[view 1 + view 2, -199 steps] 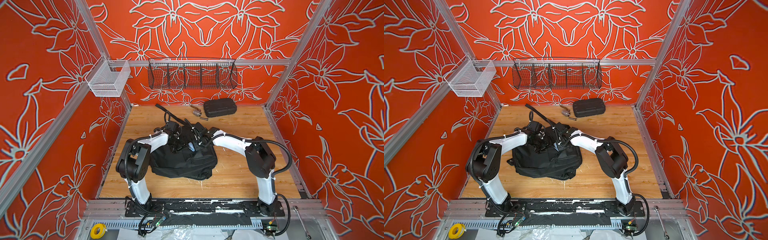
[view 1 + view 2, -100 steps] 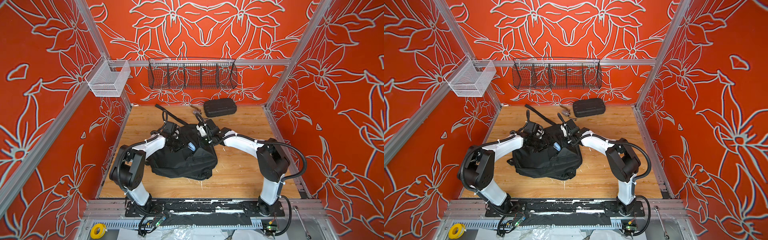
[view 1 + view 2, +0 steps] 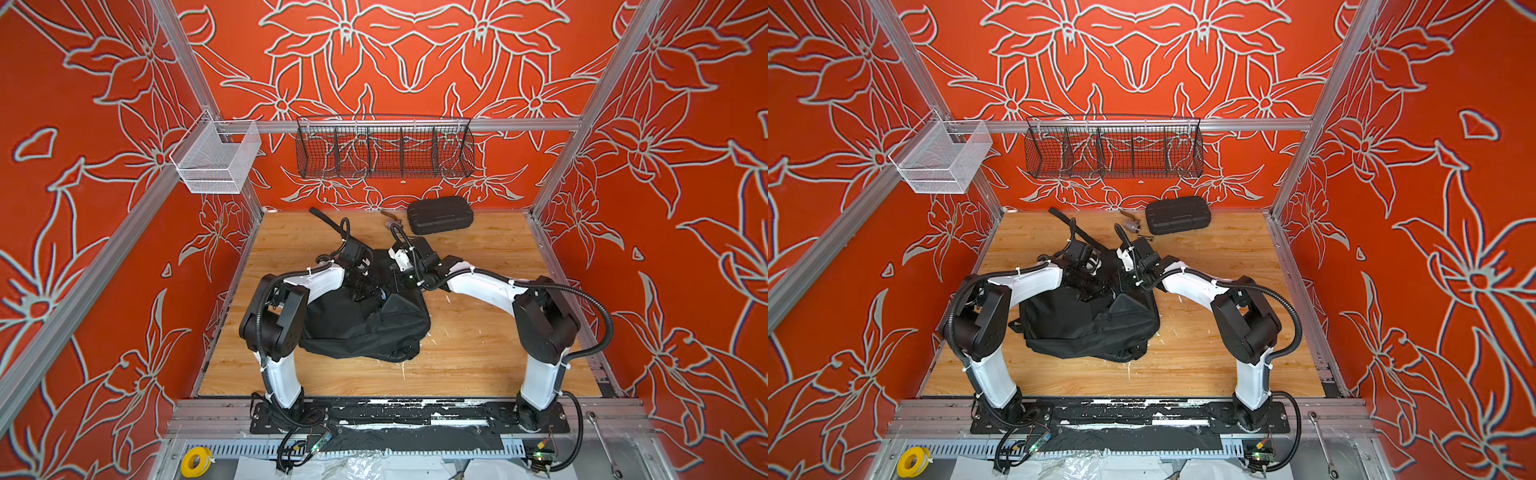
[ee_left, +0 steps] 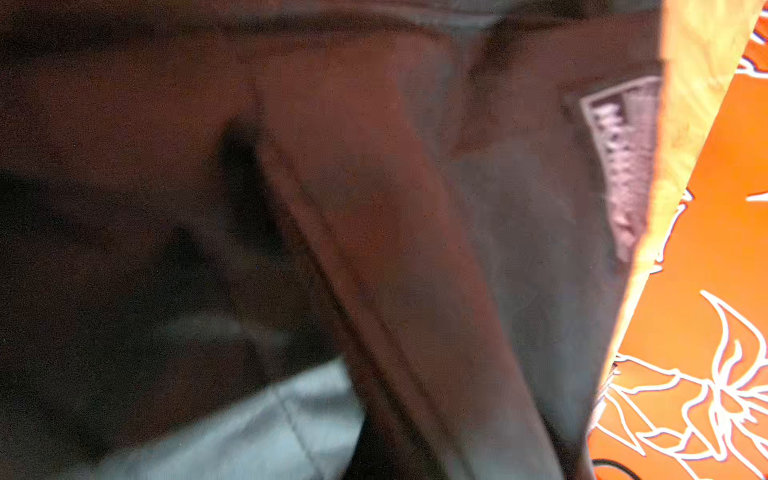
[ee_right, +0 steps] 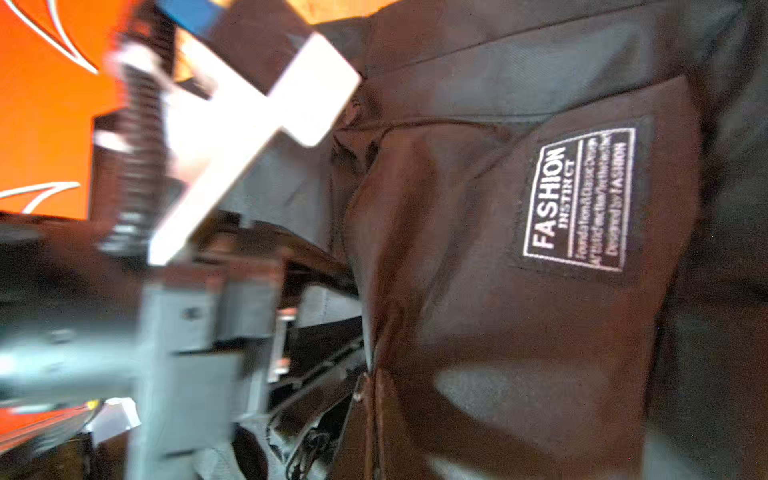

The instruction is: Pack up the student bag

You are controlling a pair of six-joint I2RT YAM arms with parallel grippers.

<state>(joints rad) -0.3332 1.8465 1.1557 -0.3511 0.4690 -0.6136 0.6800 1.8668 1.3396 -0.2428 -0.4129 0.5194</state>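
Observation:
I can see the bag's fabric sticking up in a peak (image 3: 400, 303) under my right gripper while the bag's near edge lies loose, so my left gripper should hold the bag by that near edge (image 3: 344, 346).
The student bag (image 3: 357, 328) (image 3: 1084, 328), soft and black, lies in the middle of the wooden floor. Both grippers are low over its far end. My right gripper (image 3: 399, 282) (image 3: 1125, 282) is shut on the bag's edge, and the fabric stands up in a peak just below it. My left gripper (image 3: 365, 291) (image 3: 1090, 289) is shut beside it, its fingertips buried in the folds. Dark bag fabric (image 4: 415, 208) and pale lining fill the left wrist view. In the right wrist view the front pocket's label patch (image 5: 579, 199) and my left arm (image 5: 249, 124) are visible.
A rigid black ribbed case (image 3: 439, 215) lies at the back wall with small metal parts (image 3: 390, 220) beside it. A bag strap (image 3: 328, 222) trails toward the back. A black wire basket (image 3: 384, 145) and a white mesh basket (image 3: 216, 162) hang on the walls.
My left gripper has closed, from partly open to shut, at the bag's far end. The right arm drew back to the right, staying shut, and the bag's fabric rose with it.

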